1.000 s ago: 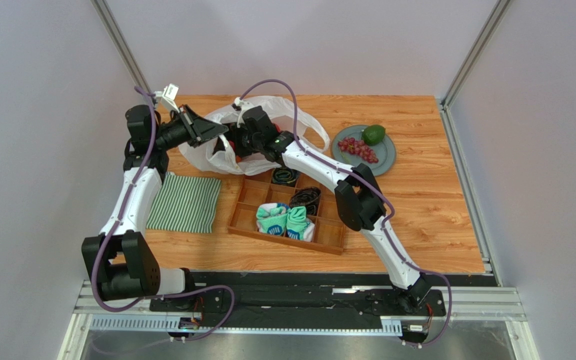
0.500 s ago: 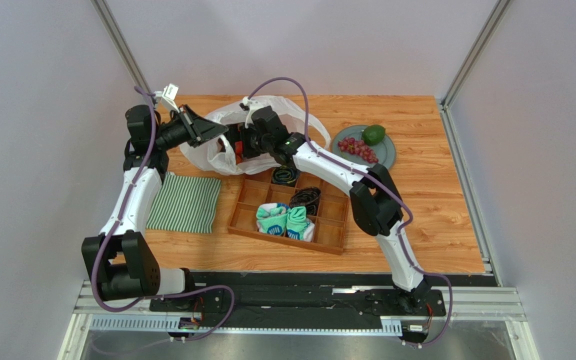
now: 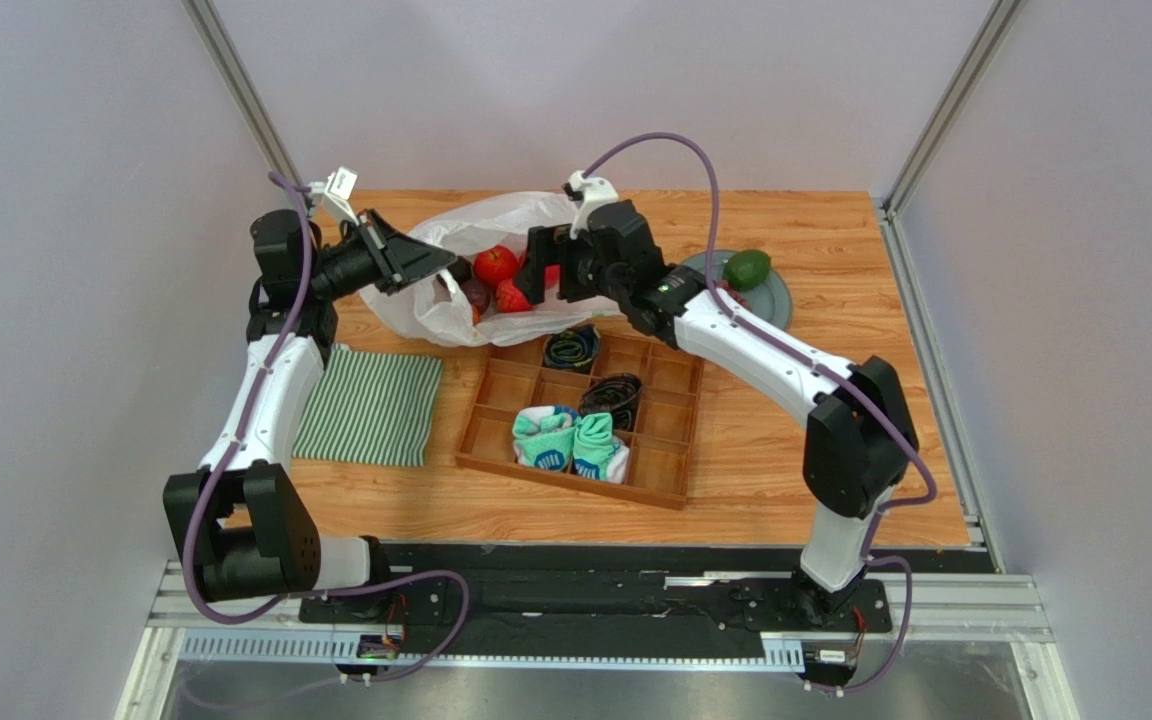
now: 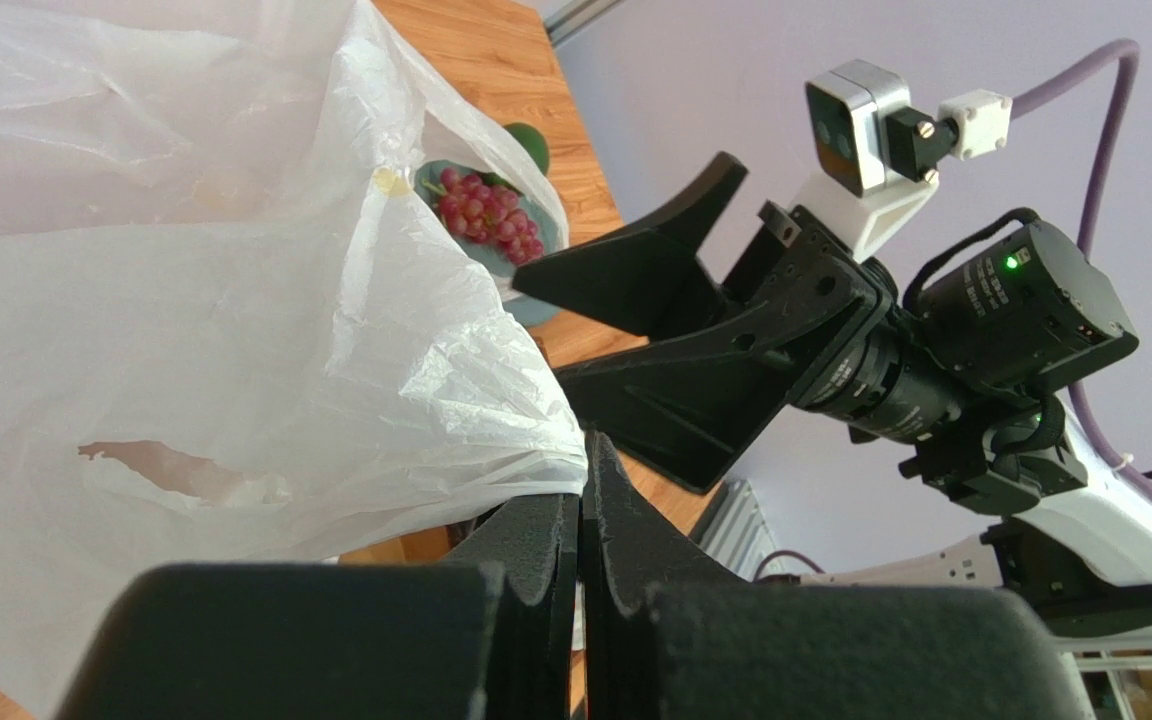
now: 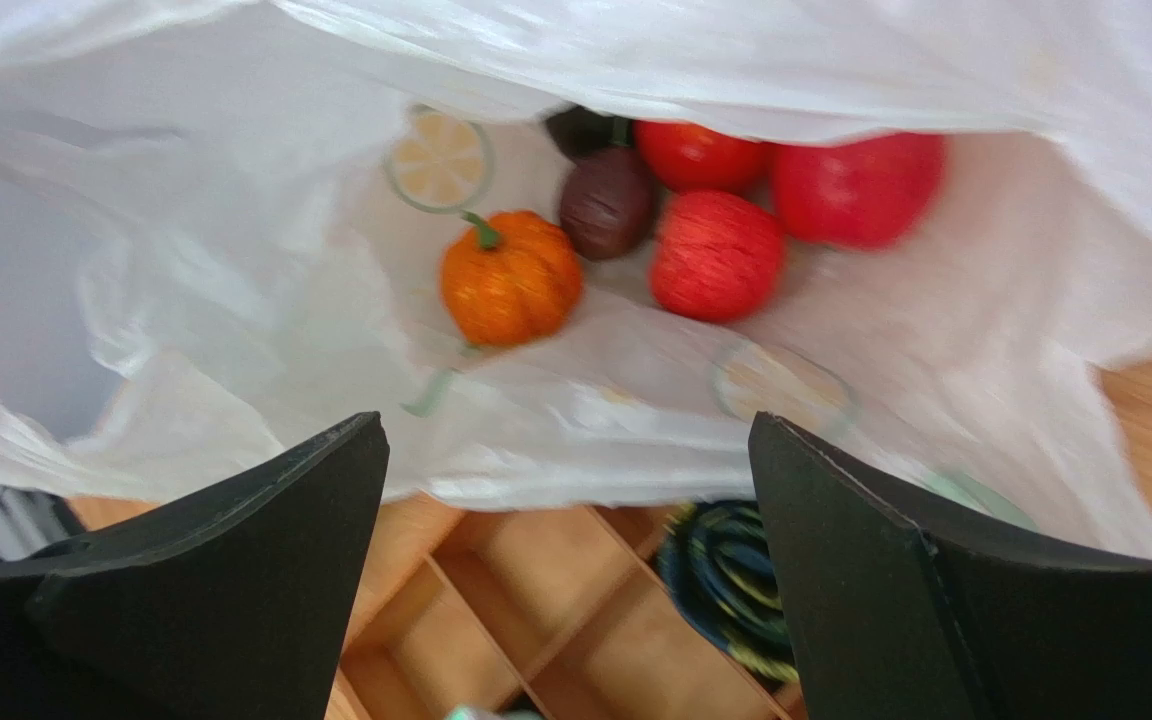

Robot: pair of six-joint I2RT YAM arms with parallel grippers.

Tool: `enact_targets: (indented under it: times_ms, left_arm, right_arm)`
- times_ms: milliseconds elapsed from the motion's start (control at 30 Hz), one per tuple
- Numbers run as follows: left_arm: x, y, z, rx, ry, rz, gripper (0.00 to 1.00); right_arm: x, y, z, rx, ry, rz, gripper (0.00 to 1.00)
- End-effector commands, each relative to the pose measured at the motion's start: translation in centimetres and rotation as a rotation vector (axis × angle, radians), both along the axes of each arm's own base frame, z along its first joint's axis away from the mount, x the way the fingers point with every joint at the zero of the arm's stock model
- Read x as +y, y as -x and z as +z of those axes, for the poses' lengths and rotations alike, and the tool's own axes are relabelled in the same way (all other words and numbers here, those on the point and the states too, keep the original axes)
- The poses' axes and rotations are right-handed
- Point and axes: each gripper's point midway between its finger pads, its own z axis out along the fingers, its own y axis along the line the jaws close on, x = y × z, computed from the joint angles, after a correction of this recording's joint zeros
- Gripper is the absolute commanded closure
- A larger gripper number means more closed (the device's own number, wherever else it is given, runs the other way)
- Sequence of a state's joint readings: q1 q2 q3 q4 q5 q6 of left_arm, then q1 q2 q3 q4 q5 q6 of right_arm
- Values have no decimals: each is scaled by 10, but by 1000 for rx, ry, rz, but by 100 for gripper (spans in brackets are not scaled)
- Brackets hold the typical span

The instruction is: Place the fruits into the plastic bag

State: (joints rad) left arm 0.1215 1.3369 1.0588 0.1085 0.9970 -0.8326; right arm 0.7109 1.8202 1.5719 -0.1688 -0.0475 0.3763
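My open right gripper is heading for the green avocado, clear of the grapes at the plate's edge, and should continue toward the avocado and close around it.
The white plastic bag lies at the back left with its mouth held open. My left gripper is shut on the bag's rim. Inside the bag lie an orange pumpkin, a dark purple fruit and red apples; two apples also show from above. My right gripper is open and empty, just outside the bag's mouth. The green avocado and the grapes are on a grey-green plate at the back right.
A wooden divided tray sits in the middle, holding teal socks and dark coiled cables. A green-and-white striped cloth lies left of the tray. Metal frame posts and grey walls bound the table.
My right gripper has drawn back out of the bag, to the right and up. Red apples now show in the bag's mouth. The left arm has not moved.
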Motion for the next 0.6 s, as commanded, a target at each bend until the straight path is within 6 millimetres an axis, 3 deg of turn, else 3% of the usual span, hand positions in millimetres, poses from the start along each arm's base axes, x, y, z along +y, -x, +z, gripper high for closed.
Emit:
enact_targets:
  times_ms: [0, 100, 133, 333, 500, 567]
  left_arm:
    - [1, 5, 16, -68, -6, -11, 100]
    - [1, 5, 16, -69, -7, -10, 100]
    - [1, 5, 16, -69, -7, -8, 100]
    - [1, 5, 15, -67, -9, -7, 100]
    - [1, 5, 15, -69, -16, -5, 100]
    - [2, 4, 14, -65, -16, -3, 100]
  right_arm:
    - [-69, -4, 30, -91, 63, -157, 6]
    - [-117, -4, 23, -67, 97, -239, 7]
    - [-140, -12, 20, -56, 107, -289, 8]
    - [-234, -29, 7, 32, 165, -484, 5]
    - [-291, -53, -12, 125, 161, -622, 3]
    - [-302, -64, -25, 171, 168, -651, 3]
